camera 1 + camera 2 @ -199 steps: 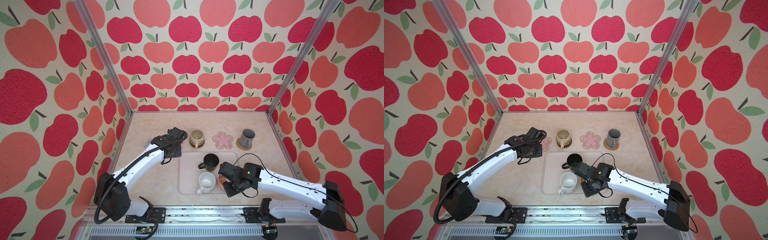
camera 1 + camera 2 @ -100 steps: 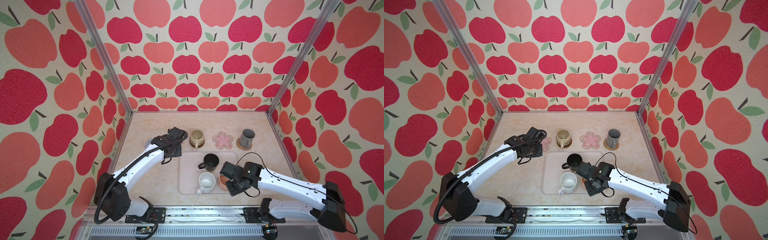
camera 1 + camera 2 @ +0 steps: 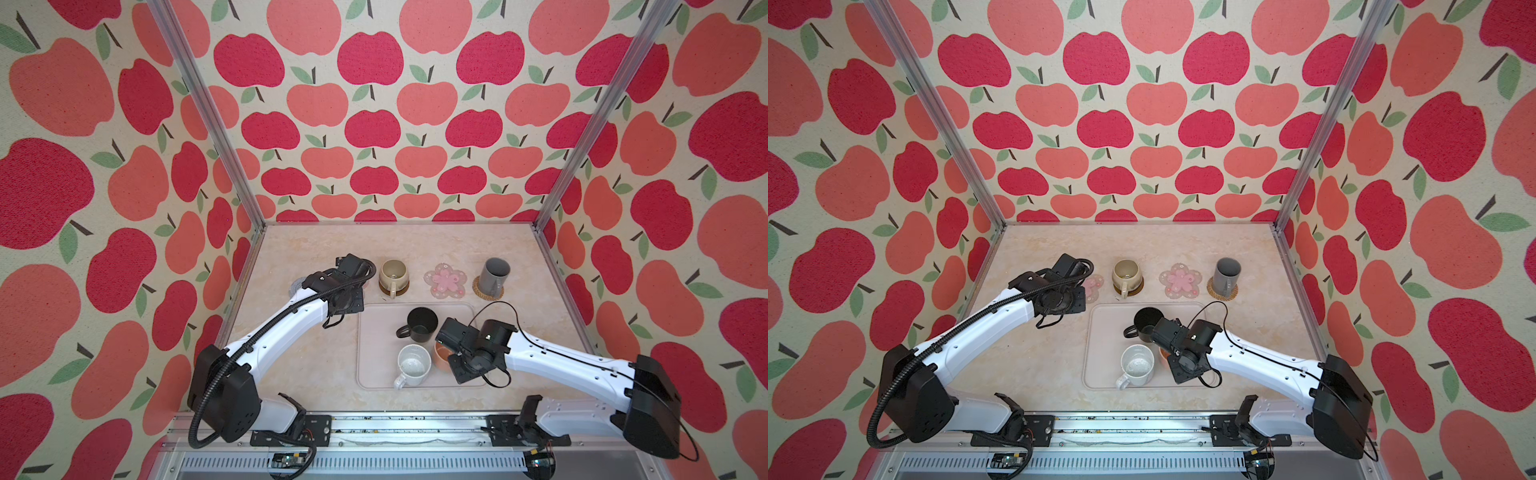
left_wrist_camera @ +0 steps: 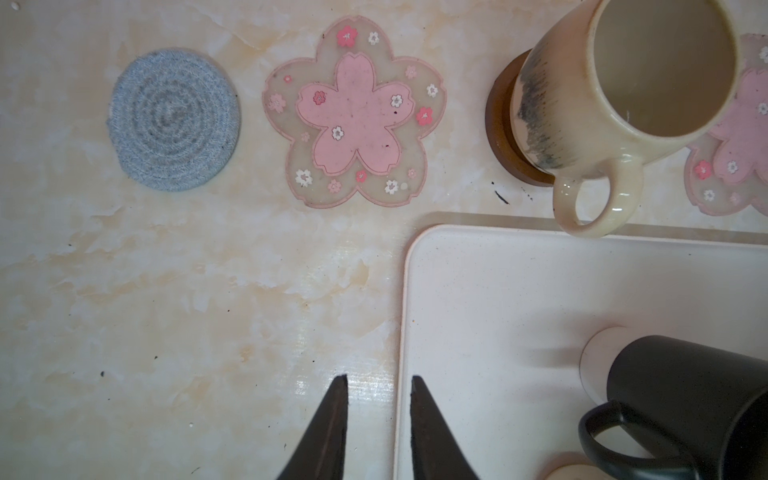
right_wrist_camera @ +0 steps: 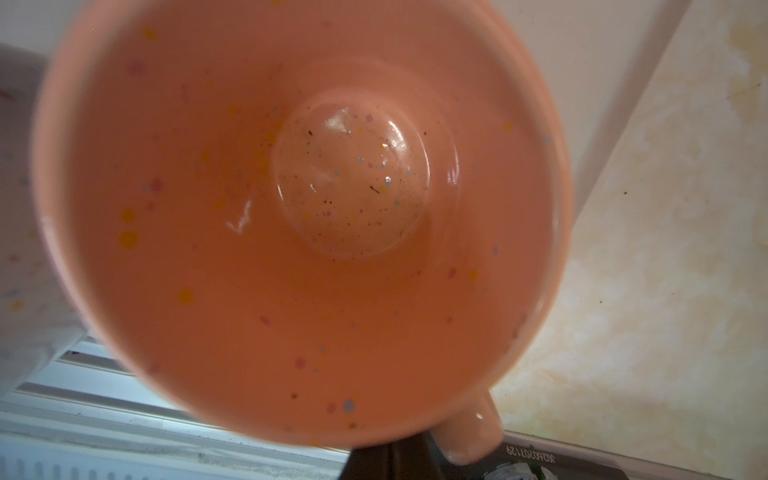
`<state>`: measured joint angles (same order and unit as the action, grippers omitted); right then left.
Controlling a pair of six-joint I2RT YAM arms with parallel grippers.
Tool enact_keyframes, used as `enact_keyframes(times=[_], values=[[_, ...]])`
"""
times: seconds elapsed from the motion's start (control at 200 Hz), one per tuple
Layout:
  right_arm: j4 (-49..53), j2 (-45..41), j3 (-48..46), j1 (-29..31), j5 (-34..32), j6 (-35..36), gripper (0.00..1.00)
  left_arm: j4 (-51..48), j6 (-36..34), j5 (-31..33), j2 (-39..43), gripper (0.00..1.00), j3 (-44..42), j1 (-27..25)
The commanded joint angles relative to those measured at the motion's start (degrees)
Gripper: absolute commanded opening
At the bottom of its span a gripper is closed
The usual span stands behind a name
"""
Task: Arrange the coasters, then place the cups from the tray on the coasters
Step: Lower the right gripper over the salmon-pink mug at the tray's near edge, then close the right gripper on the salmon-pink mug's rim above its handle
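Note:
The peach-orange cup's handle (image 5: 470, 430) is outside the closed fingers of my right gripper. Next, I move back, open the fingers and close them around the handle before I lift.
On the tray (image 3: 376, 353) stand a black cup (image 3: 420, 325) and a white cup (image 3: 412, 365). My right gripper (image 5: 390, 453) is shut and empty against the outside of the peach-orange cup (image 5: 291, 228) beside its handle; in a top view that cup (image 3: 441, 356) shows beside the white one. The cream cup (image 3: 394, 274) sits on the dark brown coaster (image 4: 498, 120). The grey cup (image 3: 492, 276) stands on the rattan coaster (image 3: 487, 294). Bare are a pink flower coaster (image 3: 445, 280), a second flower coaster (image 4: 353, 112) and the grey coaster (image 4: 174, 120). My left gripper (image 4: 378, 377) hangs open and empty over the tray's left rim (image 4: 405, 311).
The coasters form a row behind the tray, from the left wall to the right. Apple-patterned walls with metal corner posts (image 3: 540, 220) close in the table on three sides. The rail (image 3: 374, 428) with both arm bases runs along the front edge.
My right gripper has crept slightly toward the back, pushing the peach-orange cup along. The left arm has stayed where it was.

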<state>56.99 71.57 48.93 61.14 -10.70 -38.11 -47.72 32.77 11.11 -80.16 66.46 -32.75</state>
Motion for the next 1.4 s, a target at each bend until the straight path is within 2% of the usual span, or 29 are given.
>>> enact_keyframes(times=[0.0,0.25,0.655,0.905,1.096,1.396], values=[[-3.4,0.54,0.48,-1.21,-1.19,2.37,0.0,-0.11,1.32,0.14,1.76,0.28,-0.39,0.34],[-4.08,2.17,1.54,-1.3,-0.39,3.49,0.0,0.07,1.93,-0.48,2.71,0.28,-1.08,0.24],[-1.71,-1.66,2.48,-1.43,-0.67,4.62,0.01,1.03,1.46,-0.83,1.69,0.29,-1.71,0.34],[2.64,-3.03,4.75,-1.38,-1.2,4.09,0.12,0.26,1.24,-1.62,-0.11,0.29,-0.35,0.25],[5.84,-6.38,4.95,-1.4,-1.28,2.76,0.29,0.43,1.02,-1.09,0.88,0.29,-1.08,0.33],[8.0,-8.99,4.79,-1.5,-4.42,4.46,0.44,1.0,0.78,-1.8,0.56,0.29,-0.49,0.33]])
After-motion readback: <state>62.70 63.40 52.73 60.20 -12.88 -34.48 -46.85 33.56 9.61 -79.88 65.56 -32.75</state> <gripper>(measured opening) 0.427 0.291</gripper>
